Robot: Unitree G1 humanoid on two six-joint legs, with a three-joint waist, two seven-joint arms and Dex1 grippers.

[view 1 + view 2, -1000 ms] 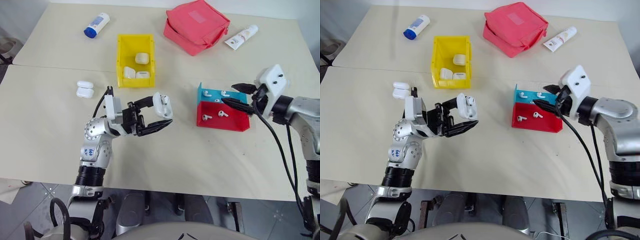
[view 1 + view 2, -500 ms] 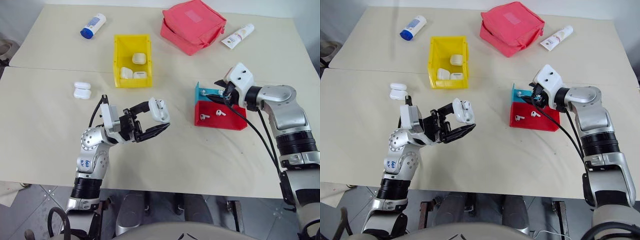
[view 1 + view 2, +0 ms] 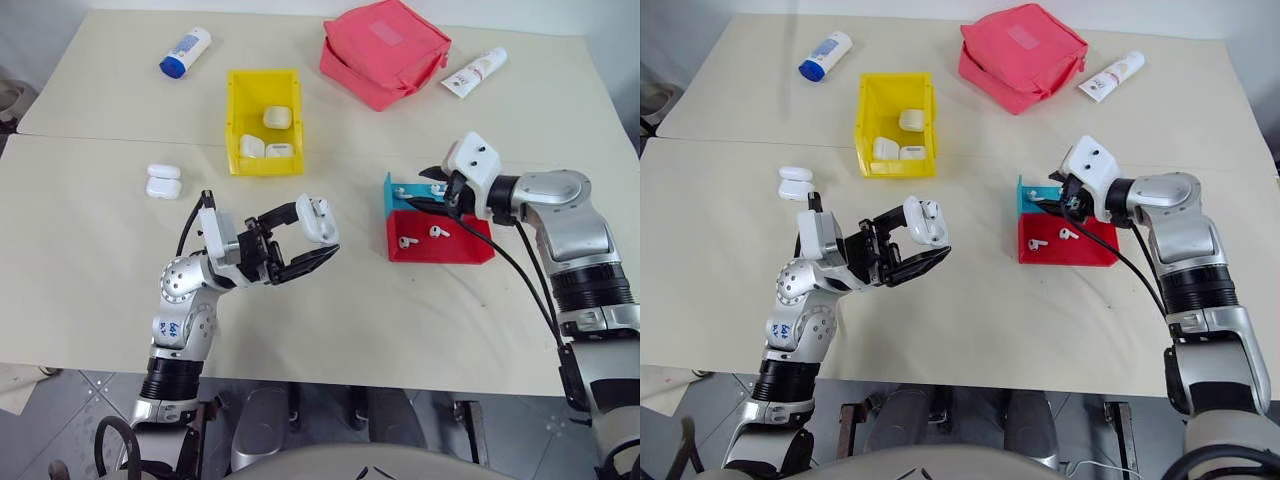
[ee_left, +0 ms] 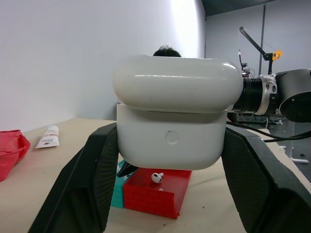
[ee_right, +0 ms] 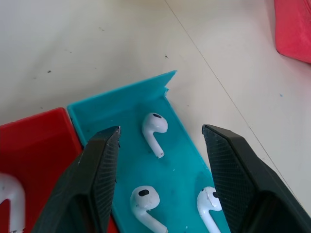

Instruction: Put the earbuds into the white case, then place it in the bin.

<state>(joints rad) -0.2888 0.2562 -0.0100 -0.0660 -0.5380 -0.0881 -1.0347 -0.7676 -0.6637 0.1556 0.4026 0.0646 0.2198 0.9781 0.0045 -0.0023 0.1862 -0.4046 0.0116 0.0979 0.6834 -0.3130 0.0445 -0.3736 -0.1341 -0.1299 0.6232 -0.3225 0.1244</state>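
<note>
My right gripper needs to move further outward, because its finger overlaps the earbud at the blue tray's outer edge [image 5: 208,206]. It should then centre the open fingers around that earbud [image 5: 208,208] before it closes.
My left gripper [image 3: 318,232] is shut on a white case [image 3: 320,220], holding it above the table's middle; the left wrist view shows the white case [image 4: 172,128] clamped between both fingers. My right gripper [image 3: 425,190] is open, low over the blue tray [image 3: 392,190]. In the right wrist view its fingers [image 5: 99,160] flank three earbuds [image 5: 154,127] lying in the blue tray [image 5: 126,104]. Two more earbuds [image 3: 405,241] lie in the adjoining red tray [image 3: 440,250]. The yellow bin [image 3: 237,110] stands at the back left with three cases inside.
One spare white case [image 3: 163,180] lies open on the table to the left. A pink pouch [image 3: 385,50], a white tube [image 3: 475,72] and a blue-capped bottle [image 3: 185,50] lie along the far side.
My right gripper has swung left and down from beside the trays to just over the blue tray, still open. The left gripper keeps the case in place.
</note>
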